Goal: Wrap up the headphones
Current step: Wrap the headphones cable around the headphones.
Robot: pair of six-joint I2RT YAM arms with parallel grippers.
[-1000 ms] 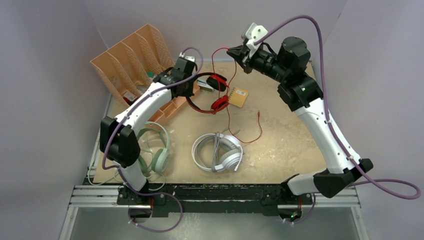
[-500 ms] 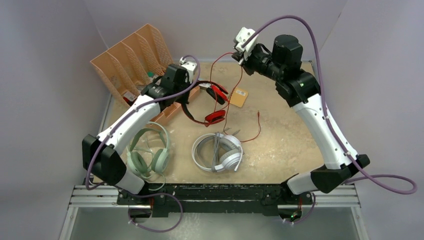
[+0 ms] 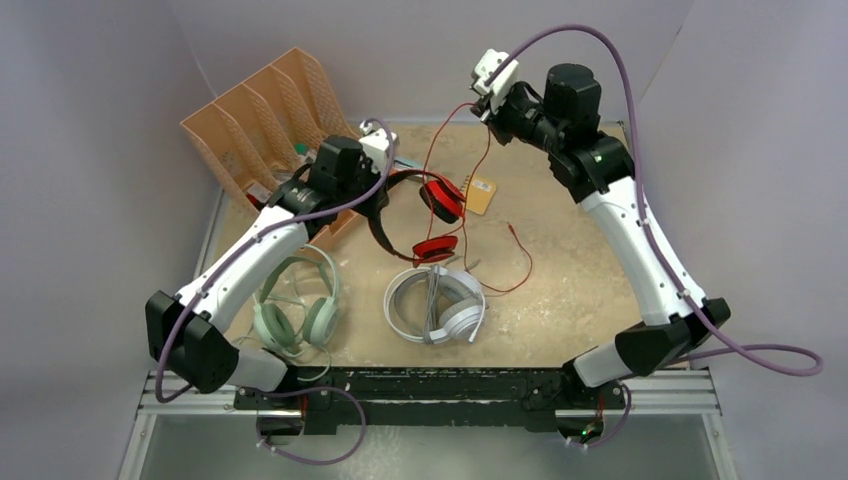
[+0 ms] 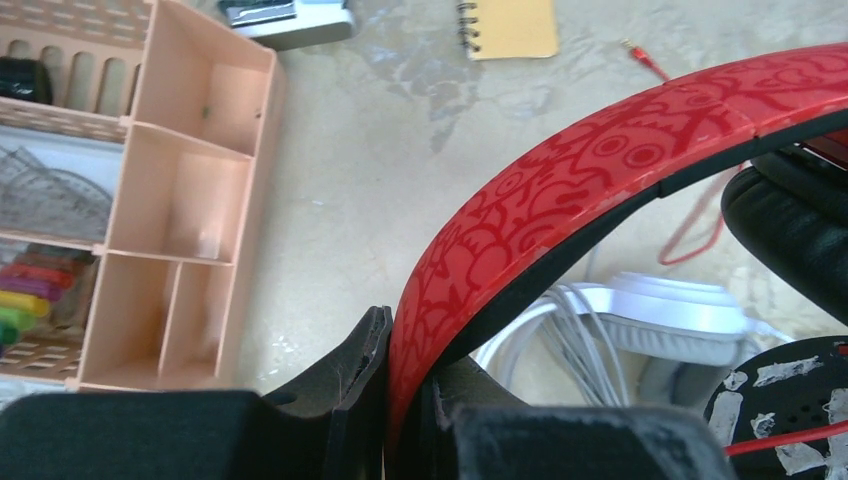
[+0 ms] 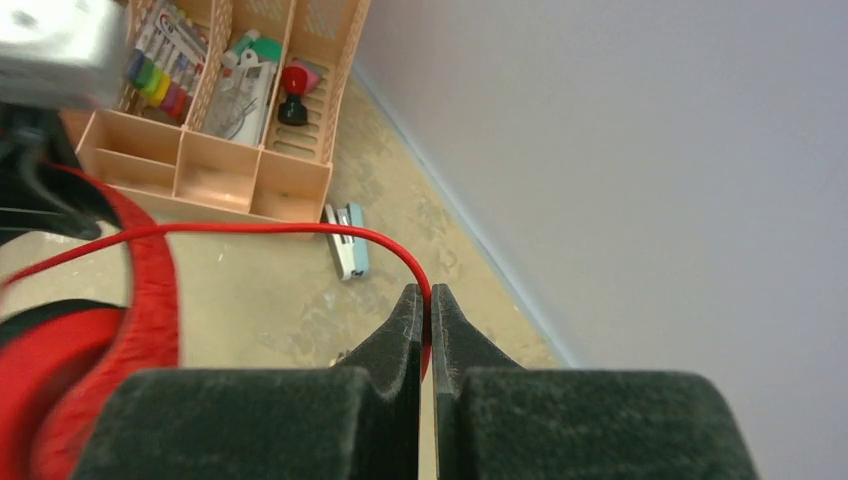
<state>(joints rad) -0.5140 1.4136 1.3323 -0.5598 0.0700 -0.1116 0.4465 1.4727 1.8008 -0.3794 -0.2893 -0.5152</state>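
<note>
I should keep my right gripper going around the cups (image 3: 443, 201) and let go of the cord beside them, because the red cord (image 3: 427, 160) runs across the raised ear cups.
My left gripper (image 3: 375, 196) (image 4: 405, 352) is shut on the patterned headband (image 4: 600, 160) of the red and black headphones (image 3: 436, 222), which hang tilted above the table with their ear cups toward the white pair. High at the back, my right gripper (image 3: 481, 108) (image 5: 428, 300) is shut on their thin red cord (image 3: 480, 165) (image 5: 250, 231), which loops down to the table. The white headphones (image 3: 437, 305) (image 4: 670, 300) lie with their grey cord coiled on them. The mint-green headphones (image 3: 298, 310) lie under my left arm.
A peach desk organizer (image 3: 265, 110) (image 4: 190, 190) (image 5: 220, 160) with pens and small items fills the back left corner. A small yellow notebook (image 3: 479, 192) (image 4: 510, 25) lies to the right of the red headphones. A pale blue stapler (image 5: 348, 245) lies near the back wall.
My left gripper has lifted and swung the red headphones nearer and rightward, so the ear cups now hang closer to the white pair. The right gripper shifted slightly, still pinching the cord.
</note>
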